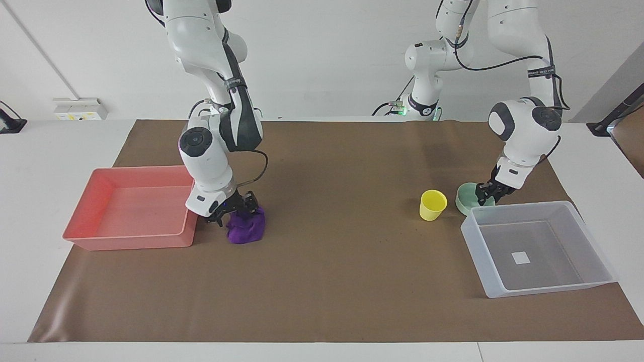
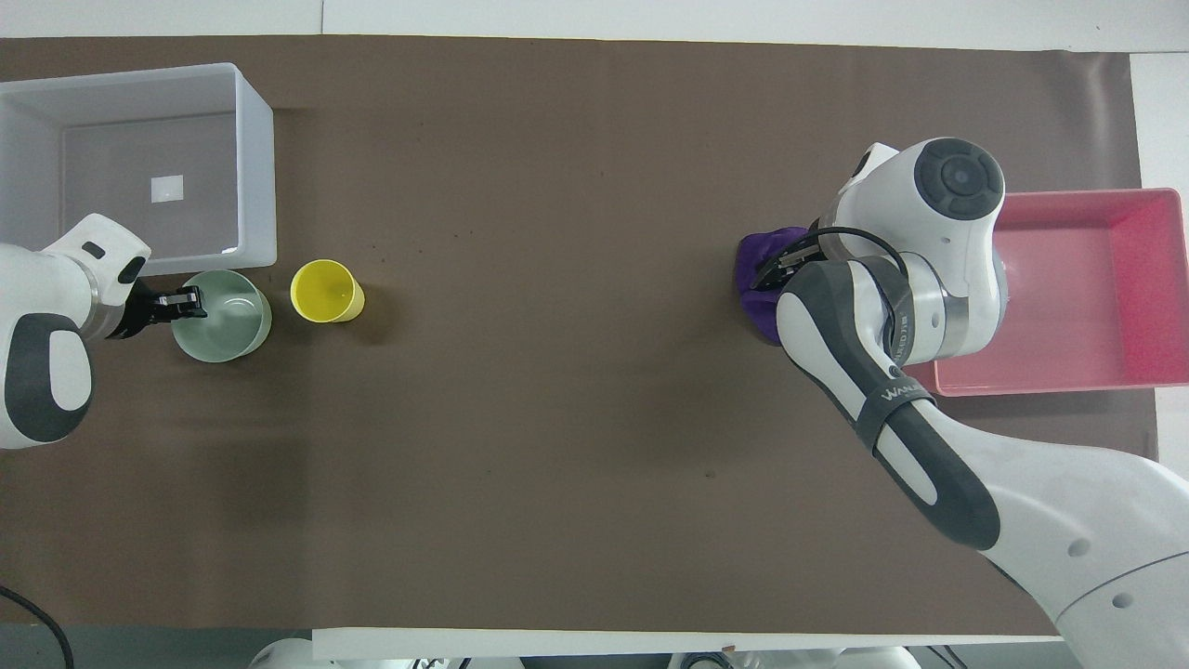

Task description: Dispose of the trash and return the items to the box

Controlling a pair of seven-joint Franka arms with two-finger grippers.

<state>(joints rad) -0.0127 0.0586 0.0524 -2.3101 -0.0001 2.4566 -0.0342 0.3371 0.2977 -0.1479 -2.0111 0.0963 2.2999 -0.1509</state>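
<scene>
My gripper will lift the purple cloth wad, and the wad will stay gathered with a loose corner hanging down, because it lies bunched in creased folds.
The purple cloth wad lies on the brown mat beside the pink tray. My right gripper is down on its top, open, with a finger on either side of the wad's upper part; in the overhead view the arm hides most of the cloth. The mint-green bowl sits next to the clear box and the yellow cup. My left gripper is down at the bowl's rim on the box-ward side, also in the overhead view. The box is empty.
The pink tray stands empty at the right arm's end of the mat. The yellow cup stands upright a short way from the bowl, toward the middle. The clear box has a white label on its bottom.
</scene>
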